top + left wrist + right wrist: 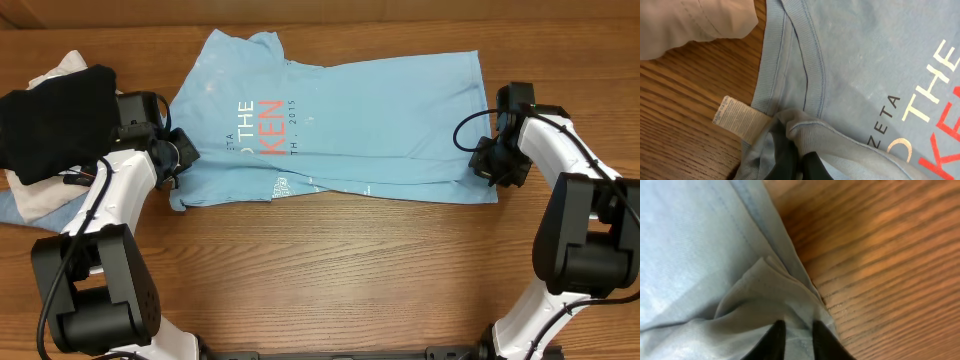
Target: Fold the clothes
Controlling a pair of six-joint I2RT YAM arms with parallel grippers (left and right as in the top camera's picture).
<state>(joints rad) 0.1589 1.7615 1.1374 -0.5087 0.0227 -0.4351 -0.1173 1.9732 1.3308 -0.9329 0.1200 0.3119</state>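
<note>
The T-shirt's folded flap (425, 191) gets narrower toward the hem, so my right gripper should grab the flap's corner (767, 267) again and pull it farther across the T-shirt.
The light sky-blue T-shirt (380, 110) lies sideways across the far half of the table, collar to the left, with red and white lettering (262, 125) facing up. Its near edge is folded over. My left gripper (180, 165) is at the collar end, shut on a bunch of the shirt's fabric (800, 125) beside the neck tag (735, 117); its black fingers (800, 160) show at the frame bottom. My right gripper (487, 165) is at the hem end, its two fingers (797, 335) pinching a fold of the shirt (765, 295) at the edge.
A black folded garment (55, 115) lies on a beige garment (40, 195) at the far left, close to my left arm. The beige cloth also shows in the left wrist view (695, 20). Bare wooden table (350, 270) lies in front of the shirt.
</note>
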